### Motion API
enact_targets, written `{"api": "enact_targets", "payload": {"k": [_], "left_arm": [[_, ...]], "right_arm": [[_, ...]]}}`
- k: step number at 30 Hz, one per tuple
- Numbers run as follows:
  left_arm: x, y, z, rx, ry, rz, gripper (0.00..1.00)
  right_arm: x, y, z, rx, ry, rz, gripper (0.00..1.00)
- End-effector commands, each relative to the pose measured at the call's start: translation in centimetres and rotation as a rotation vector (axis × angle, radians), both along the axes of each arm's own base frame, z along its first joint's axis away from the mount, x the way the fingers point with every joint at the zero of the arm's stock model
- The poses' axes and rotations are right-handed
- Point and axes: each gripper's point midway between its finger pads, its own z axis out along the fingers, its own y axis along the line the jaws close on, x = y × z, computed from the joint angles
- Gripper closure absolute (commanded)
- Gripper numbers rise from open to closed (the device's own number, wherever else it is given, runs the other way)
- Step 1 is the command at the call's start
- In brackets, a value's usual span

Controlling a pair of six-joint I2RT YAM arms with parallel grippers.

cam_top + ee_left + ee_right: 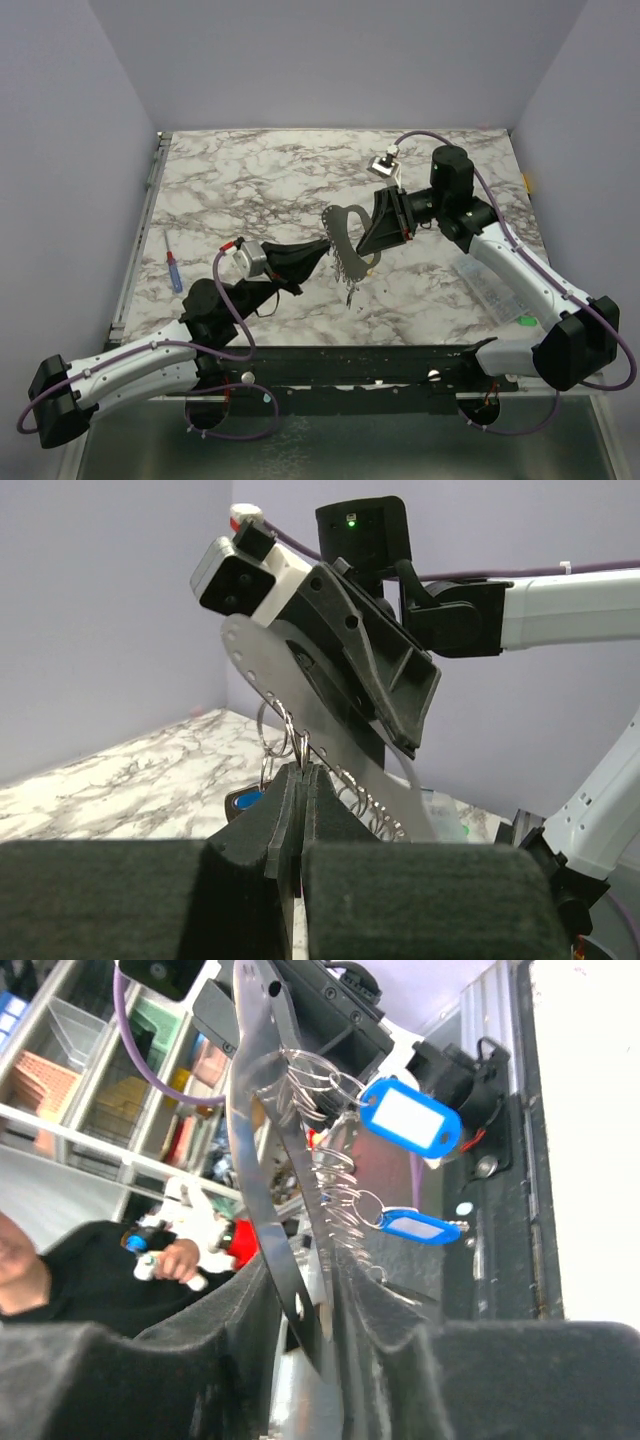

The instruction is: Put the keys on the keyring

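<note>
The robot's right gripper is holding the strip's far edge (366, 258), away from the wire ring in the left gripper (303, 744), so it should let go of the strip and pinch it next to that ring.
The keyring is a curved metal strip (343, 232) carrying a row of several wire rings (335, 1175). My right gripper (364, 240) is shut on the strip's end (300, 1295) and holds it above the table's middle. Two blue-tagged keys hang from the rings, one upper (410, 1120) and one lower (418, 1226). My left gripper (324, 252) is shut on one wire ring (297, 742) at the strip's edge (330, 725). A blue tag (248, 800) hangs just left of my left fingers (285, 810). A small green piece (524, 321) lies at the right, behind my right arm.
A red-and-blue pen-like stick (174, 270) lies at the table's left edge. A clear plastic box (493, 290) lies beside the right arm. A small yellow bit (527, 182) is at the right edge. Purple walls enclose the marble table (250, 180).
</note>
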Motion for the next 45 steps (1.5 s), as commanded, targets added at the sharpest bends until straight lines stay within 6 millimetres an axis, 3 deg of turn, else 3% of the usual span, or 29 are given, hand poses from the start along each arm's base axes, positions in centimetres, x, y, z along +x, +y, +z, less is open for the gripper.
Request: {"api": "enact_targets", "payload": {"k": [1, 2, 4, 13, 17, 27, 33, 39, 45], "left_arm": [[0.1, 0.1, -0.6, 0.047, 0.003, 0.017, 1.0], [0.1, 0.0, -0.7, 0.062, 0.004, 0.015, 1.0], [0.1, 0.0, -0.9, 0.087, 0.005, 0.014, 1.0], [-0.1, -0.5, -1.9, 0.229, 0.05, -0.008, 1.0], [-0.6, -0.3, -2.3, 0.258, 0.084, -0.029, 1.0], [-1.2, -0.7, -2.3, 0.25, 0.18, -0.078, 1.0], [-0.9, -1.1, -2.4, 0.255, 0.246, -0.076, 1.0], [-1.6, -2.3, -2.2, 0.263, 0.266, -0.145, 1.0], [-2.5, -3.0, -1.7, 0.268, 0.26, -0.209, 1.0]], "right_arm": [[0.0, 0.0, 0.3, -0.008, -0.024, -0.023, 0.54], [0.0, 0.0, 0.3, -0.013, -0.032, -0.03, 0.45], [0.5, 0.0, 0.2, -0.03, -0.081, -0.06, 0.37], [4.9, -0.5, -1.3, -0.238, -0.267, -0.338, 0.32], [7.1, -1.1, -0.7, -0.284, -0.357, -0.47, 0.3], [1.5, -1.4, 3.1, 0.042, -0.616, -0.314, 0.34], [-0.3, -2.1, 2.0, 0.049, -0.694, -0.227, 0.37], [-2.9, 1.0, 1.1, 0.199, -0.716, -0.11, 0.4], [-2.7, 2.9, -0.1, 0.199, -0.733, -0.056, 0.47]]}}
